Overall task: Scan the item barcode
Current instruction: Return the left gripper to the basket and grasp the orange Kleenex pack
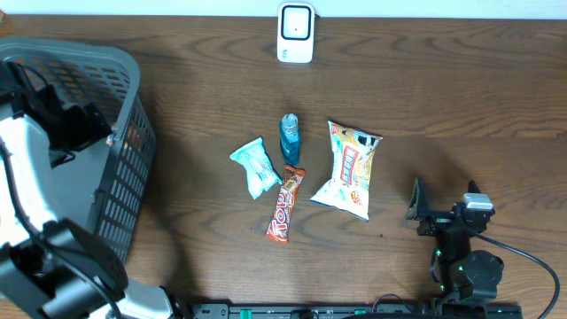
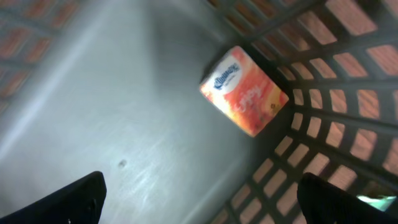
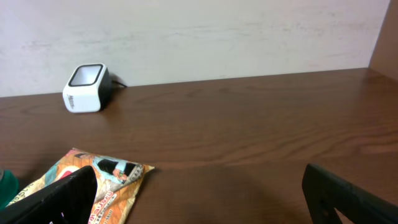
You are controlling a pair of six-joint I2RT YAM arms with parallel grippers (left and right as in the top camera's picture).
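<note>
The orange tissue pack [image 2: 244, 91] is lying free within the width of my open fingers, so my left gripper should go down next into the basket corner [image 2: 287, 117] until it closes on the pack.
The white barcode scanner [image 1: 295, 33] stands at the table's far edge, also in the right wrist view [image 3: 86, 88]. Mid-table lie an orange-and-white snack bag [image 1: 348, 170] [image 3: 93, 180], a chocolate bar [image 1: 285, 204], a teal packet [image 1: 255, 166] and a small blue-green bottle [image 1: 290, 137]. My left gripper [image 2: 202, 199] hangs open inside the grey basket [image 1: 128, 186], above an orange tissue pack [image 2: 244, 90] lying in a corner of its floor. My right gripper [image 3: 199, 199] is open and empty near the front right of the table, right of the snack bag.
The basket fills the left side of the table, and the left arm [image 1: 35, 177] reaches into it from above. The basket's lattice wall [image 2: 323, 124] stands close to the tissue pack. Bare wood lies between the right gripper [image 1: 443, 202] and the scanner.
</note>
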